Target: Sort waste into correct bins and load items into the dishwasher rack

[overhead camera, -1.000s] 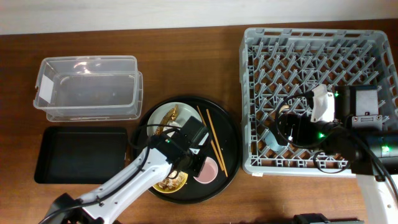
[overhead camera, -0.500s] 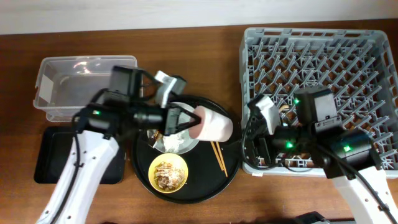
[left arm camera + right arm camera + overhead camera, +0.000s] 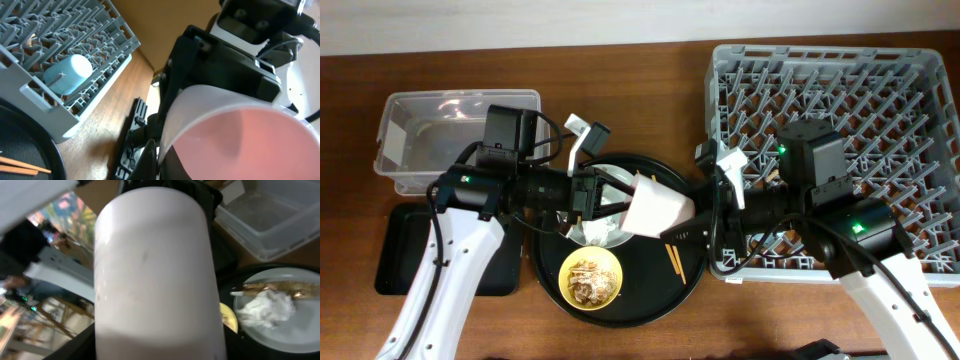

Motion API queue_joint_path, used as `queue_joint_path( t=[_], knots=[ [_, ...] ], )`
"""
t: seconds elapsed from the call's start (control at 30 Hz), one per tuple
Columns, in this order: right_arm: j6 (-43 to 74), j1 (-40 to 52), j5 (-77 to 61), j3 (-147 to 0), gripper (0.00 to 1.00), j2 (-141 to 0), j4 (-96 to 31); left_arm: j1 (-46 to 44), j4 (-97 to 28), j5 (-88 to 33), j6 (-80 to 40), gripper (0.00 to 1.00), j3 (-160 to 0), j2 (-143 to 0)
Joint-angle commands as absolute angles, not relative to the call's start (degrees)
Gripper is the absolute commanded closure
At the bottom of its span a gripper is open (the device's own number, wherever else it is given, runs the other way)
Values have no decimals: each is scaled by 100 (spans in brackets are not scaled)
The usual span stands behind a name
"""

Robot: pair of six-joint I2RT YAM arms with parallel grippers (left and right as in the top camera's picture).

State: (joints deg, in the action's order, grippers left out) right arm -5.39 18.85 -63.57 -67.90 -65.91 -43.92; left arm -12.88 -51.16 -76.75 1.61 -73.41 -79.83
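Note:
My right gripper should take the cup's base, because my left gripper is holding the pink cup (image 3: 656,207) short of the rack. This will free my left gripper for the yellow bowl (image 3: 590,278).
My left gripper (image 3: 623,200) is shut on the rim of the pink cup (image 3: 658,208) and holds it sideways above the round black tray. In the left wrist view the cup (image 3: 240,140) fills the right side, one finger (image 3: 155,155) inside the rim. My right gripper (image 3: 693,222) is open at the cup's base. The cup (image 3: 155,280) sits between its jaws (image 3: 155,347) in the right wrist view. The plate (image 3: 582,235) holds the white tissue (image 3: 607,229) and the gold wrapper (image 3: 280,286). The yellow bowl (image 3: 592,278) holds food scraps. The chopsticks (image 3: 672,255) lie on the tray. The blue cup (image 3: 67,74) lies in the rack (image 3: 880,90).
The clear tub (image 3: 440,130) stands at the back left, with the shallow black tray (image 3: 395,250) in front of it. The round black tray (image 3: 660,300) lies between them and the rack. Both arms meet over its right half.
The left gripper lifted the pink cup off the tray and turned it sideways. The right gripper left the rack and moved left to the cup's base.

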Motion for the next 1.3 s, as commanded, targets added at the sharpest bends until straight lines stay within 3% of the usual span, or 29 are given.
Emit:
queue_joint_path(
  t=[0.0, 0.07, 0.13, 0.17, 0.27, 0.3, 0.4, 0.77, 0.9, 0.93, 1.13, 1.2, 1.27],
  knots=[
    [-552, 1951, -6318, -6799, 51, -6593, -4322, -1361, -5127, -7815, 290, 98, -7356, -7964],
    [-541, 1723, -6110, -6816, 52, -6466, -4462, -1361, -5179, -7507, 287, 70, -7356, -7964],
    [-370, 1063, -6058, -6816, 54, -6165, -4716, -1361, -5260, -7225, 287, 61, -7356, -7964],
    [-355, 650, -5994, -6816, 54, -6029, -4984, -1361, -5260, -7015, 287, 43, -7356, -7964],
    [193, -642, -4084, -6816, 54, -5804, -6058, -1361, -5282, -6536, 285, 33, -7356, -7964],
    [602, -1164, -2818, -6816, 55, -5802, -6451, -1361, -5288, -6337, 285, 32, -7356, -7964],
    [1234, -2036, -1046, -6823, 55, -5911, -6879, -1361, -5286, -6278, 285, 28, -7356, -7964],
    [1446, -2211, -707, -6827, 54, -8237, -6842, -1361, -5542, -6099, 285, 27, -7356, -7964],
    [1444, -2215, -834, -7008, 21, -8361, -6921, -1361, -5586, -6095, 285, 28, -7356, -7964],
    [1400, -2215, -1096, -7190, 19, -8348, -7037, -1376, -5638, -5968, 283, 41, -7356, -7964],
    [576, -2088, -2895, -7828, 18, -7113, -7579, -2259, -6289, -2644, -775, 46, -7354, -7964],
    [576, -1745, -2912, -7828, 14, -6471, -7634, -3216, -6672, -261, -2145, 46, -7054, -7964],
    [578, -1540, -2915, -7828, 12, -6257, -7636, -3708, -6573, 244, -2749, 46, -6595, -7970]
  ],
)
